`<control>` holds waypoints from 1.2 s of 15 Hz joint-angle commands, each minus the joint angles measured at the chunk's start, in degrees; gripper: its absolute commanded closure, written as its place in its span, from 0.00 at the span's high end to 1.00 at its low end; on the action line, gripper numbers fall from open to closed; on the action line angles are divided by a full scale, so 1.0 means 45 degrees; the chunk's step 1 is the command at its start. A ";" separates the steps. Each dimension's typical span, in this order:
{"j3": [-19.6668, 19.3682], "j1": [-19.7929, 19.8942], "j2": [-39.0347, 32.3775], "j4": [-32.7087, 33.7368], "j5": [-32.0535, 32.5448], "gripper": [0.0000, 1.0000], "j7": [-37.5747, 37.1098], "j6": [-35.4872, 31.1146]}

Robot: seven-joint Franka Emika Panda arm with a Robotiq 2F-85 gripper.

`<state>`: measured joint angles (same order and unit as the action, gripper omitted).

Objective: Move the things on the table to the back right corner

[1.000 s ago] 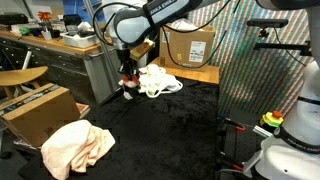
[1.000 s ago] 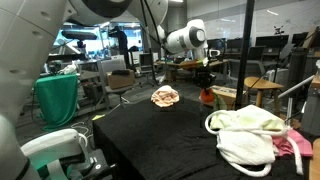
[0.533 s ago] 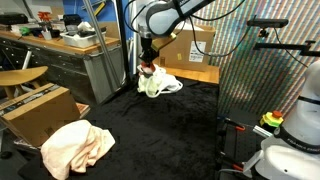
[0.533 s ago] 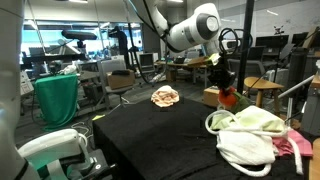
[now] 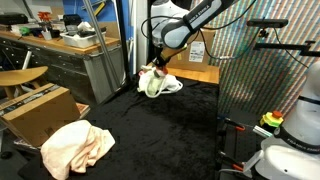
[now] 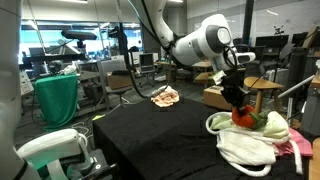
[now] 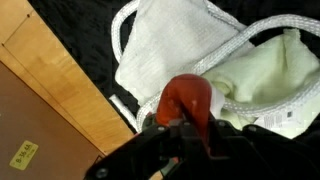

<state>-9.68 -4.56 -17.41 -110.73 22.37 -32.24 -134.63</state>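
The small red round object point(image 6: 243, 117) is just above the white cloths point(image 6: 246, 148) near the table's corner, so my gripper should keep lowering it onto them and let go there.
My gripper point(image 7: 188, 126) is shut on the small red round object point(image 7: 186, 100). It hangs just over a pile of white cloths point(image 7: 175, 45) with a white rope point(image 7: 240, 42) looped across them. In both exterior views the gripper point(image 6: 239, 106) point(image 5: 151, 70) holds the red object point(image 6: 243, 118) at the top of that pile point(image 6: 245, 142) point(image 5: 162, 84), near a corner of the black table point(image 5: 170, 130). A pink cloth point(image 6: 293, 146) lies beside the pile. The large peach cloth point(image 5: 75, 146) point(image 6: 165, 96) lies at the opposite end.
A brown cardboard box point(image 7: 45, 110) stands right beside the pile, past the table edge point(image 5: 195, 48). Another box point(image 5: 35, 112) and a grey workbench point(image 5: 60, 60) stand off the table's side. A white robot base point(image 5: 290, 150) sits at one corner.
The gripper has carried the red object along the table edge to above the white cloth pile. It has stayed shut.
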 commanded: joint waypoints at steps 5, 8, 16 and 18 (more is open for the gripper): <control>0.0036 -0.0527 -0.0812 -0.0405 0.0656 0.08 -0.1472 -0.0392; -0.0008 -0.0662 -0.0955 -0.0394 0.0715 0.08 -0.1750 -0.0371; -0.0075 -0.0695 -0.0587 -0.0553 0.0854 0.67 -0.2074 -0.0313; -0.0103 -0.0769 -0.0310 -0.0701 0.1041 0.82 -0.2207 -0.0317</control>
<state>-9.47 -7.10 -21.32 -112.27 24.54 -39.95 -135.32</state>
